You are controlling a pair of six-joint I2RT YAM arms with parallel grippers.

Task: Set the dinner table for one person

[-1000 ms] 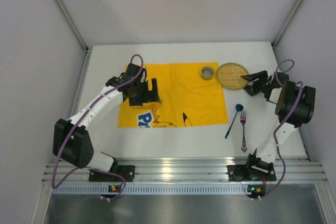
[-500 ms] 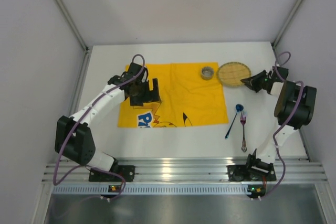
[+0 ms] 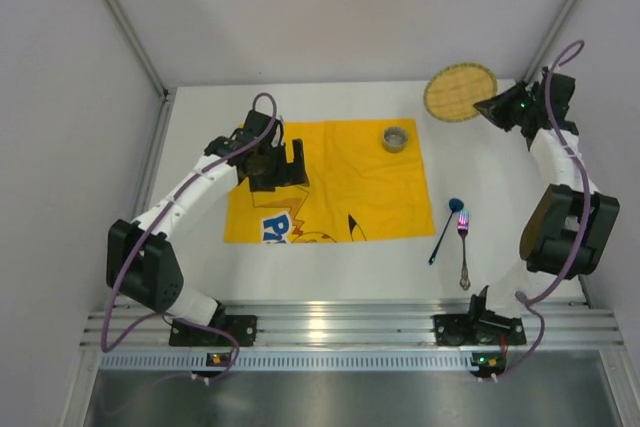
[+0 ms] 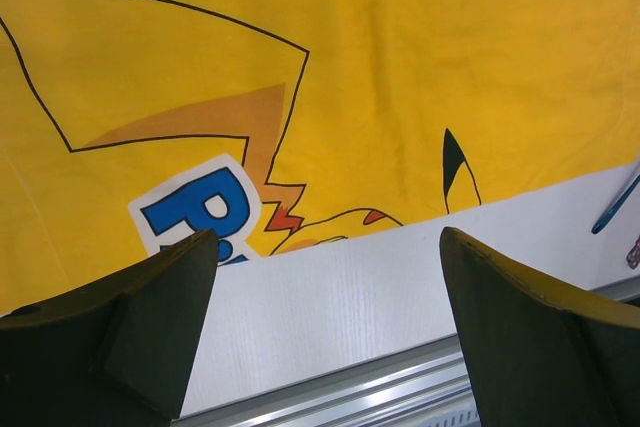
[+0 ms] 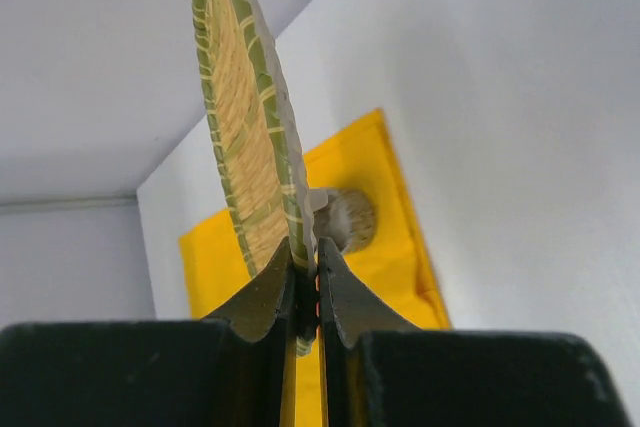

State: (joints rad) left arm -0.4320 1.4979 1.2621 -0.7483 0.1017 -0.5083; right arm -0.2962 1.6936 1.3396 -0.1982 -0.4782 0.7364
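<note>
I should next carry the straw plate [image 3: 460, 92] until it rests on the yellow cloth's middle [image 3: 334, 179], because my right gripper is pinching the plate by its rim and that spot is clear.
A round woven straw plate [image 3: 459, 93] hangs lifted above the far right corner of the white dinner table [image 3: 340, 267], pinched by its rim in my shut right gripper [image 3: 490, 105]. In the right wrist view the plate [image 5: 245, 127] stands on edge between the closed fingers [image 5: 306, 277]. My left gripper [image 3: 293, 165] hovers open over the left part of the yellow cartoon cloth [image 3: 350, 187], nothing between its wide fingers [image 4: 170, 297]. A small metal cup [image 3: 396, 137] sits on the cloth's far right corner. A blue spoon [image 3: 445, 226] and a silver fork [image 3: 464, 247] lie side by side right of the cloth.
Grey walls close in on both sides and the back. A silver aluminium rail [image 3: 340, 325] runs along the near edge by the arm bases. In the left wrist view the cloth's [image 4: 350, 77] near edge, bare table [image 4: 330, 297] and rail show.
My right gripper shut on the plate's rim and lifted it off the table, up and toward the far right corner. The left gripper barely shifted.
</note>
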